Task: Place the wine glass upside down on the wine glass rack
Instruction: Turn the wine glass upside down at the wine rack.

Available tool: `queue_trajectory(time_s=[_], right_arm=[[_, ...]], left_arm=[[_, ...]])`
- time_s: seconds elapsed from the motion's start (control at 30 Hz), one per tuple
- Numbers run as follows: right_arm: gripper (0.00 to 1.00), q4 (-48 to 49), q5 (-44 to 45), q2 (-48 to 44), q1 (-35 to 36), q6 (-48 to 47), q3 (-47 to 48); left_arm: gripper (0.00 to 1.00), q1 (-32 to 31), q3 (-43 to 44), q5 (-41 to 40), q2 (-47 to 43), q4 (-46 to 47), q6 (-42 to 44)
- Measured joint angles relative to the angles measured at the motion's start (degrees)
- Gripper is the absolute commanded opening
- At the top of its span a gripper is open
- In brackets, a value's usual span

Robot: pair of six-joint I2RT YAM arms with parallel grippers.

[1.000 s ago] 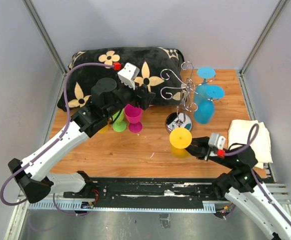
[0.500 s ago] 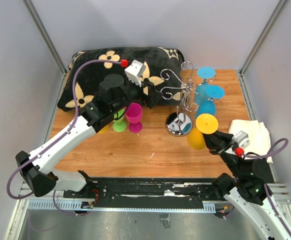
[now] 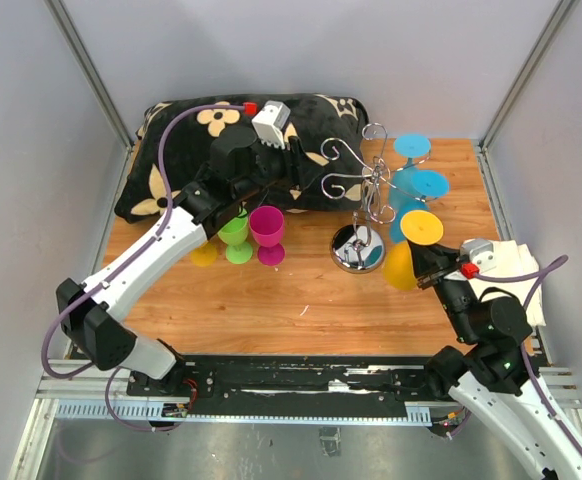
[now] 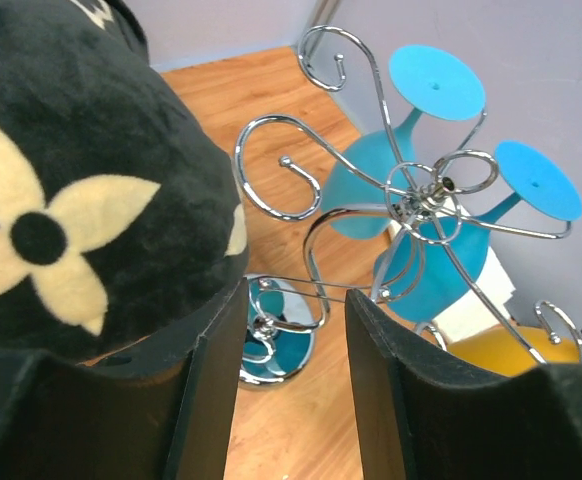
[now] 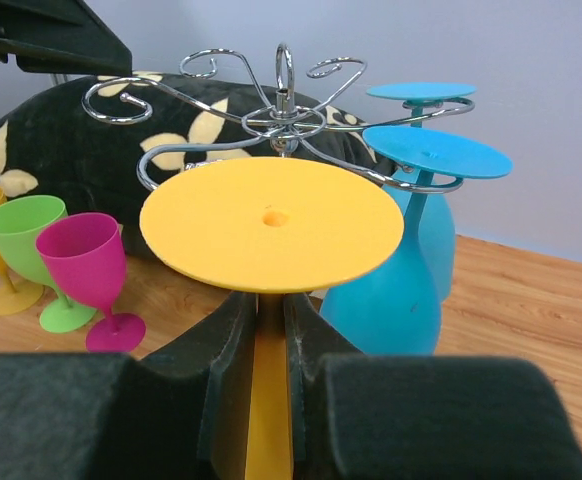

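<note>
The rack's arm [image 4: 389,263] is free by my left gripper's open fingers, so I should shut them on that arm [image 4: 378,289] to steady the rack before hooking the yellow glass.
A yellow wine glass [image 3: 418,229] hangs upside down, foot on top, its stem pinched in my right gripper [image 3: 433,268], which is shut on it. It sits just right of the wine glass rack [image 3: 367,188], a chrome wire stand with scroll arms on a round mirrored base. In the right wrist view the yellow foot [image 5: 271,220] lies in front of the rack [image 5: 283,118], above my right gripper [image 5: 271,312]. My left gripper [image 3: 296,162] hovers over the pillow's right end, left of the rack. Its jaws [image 4: 296,340] stand open, with a thin rack wire [image 4: 301,285] crossing near their tips.
Two blue glasses [image 3: 426,185] hang upside down on the rack's right side. A black flowered pillow [image 3: 186,150] lies at the back left. Green [image 3: 236,235], magenta [image 3: 267,228] and yellow [image 3: 204,252] glasses stand upright before it. A white cloth [image 3: 519,270] lies at the right edge.
My right gripper has carried the yellow glass right and back, close to the rack. My left gripper has moved back toward the rack's scroll arms and its jaws have narrowed.
</note>
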Motion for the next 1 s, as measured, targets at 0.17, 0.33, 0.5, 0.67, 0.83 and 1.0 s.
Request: queue_trajectory(time_s=[0.17, 0.33, 0.5, 0.67, 0.83, 1.0], right_arm=[[0.03, 1.42, 0.48, 0.02, 0.0, -0.39, 0.0], [0.03, 1.81, 1.31, 1.09, -0.02, -0.46, 0.02], [0.04, 2.08, 1.22, 2.36, 0.0, -0.44, 0.02], [0.05, 4.0, -0.37, 3.69, -0.02, -1.01, 0.02], [0.04, 5.6, -2.03, 5.81, -0.02, -2.4, 0.04], [0.04, 5.92, -2.73, 7.91, -0.02, -3.52, 0.52]], left_arm=[[0.45, 0.09, 0.63, 2.69, 1.05, 0.2, -1.66], [0.33, 0.07, 1.95, 6.14, 2.99, 0.7, -2.86], [0.18, 0.07, 3.41, 8.22, 4.81, 1.25, -3.43], [0.13, 0.07, 3.41, 9.53, 4.83, 1.88, -3.58], [0.23, 0.07, 3.1, 10.49, 4.83, 2.4, -3.52], [0.28, 0.22, 2.43, 10.73, 4.81, 3.23, -3.19]])
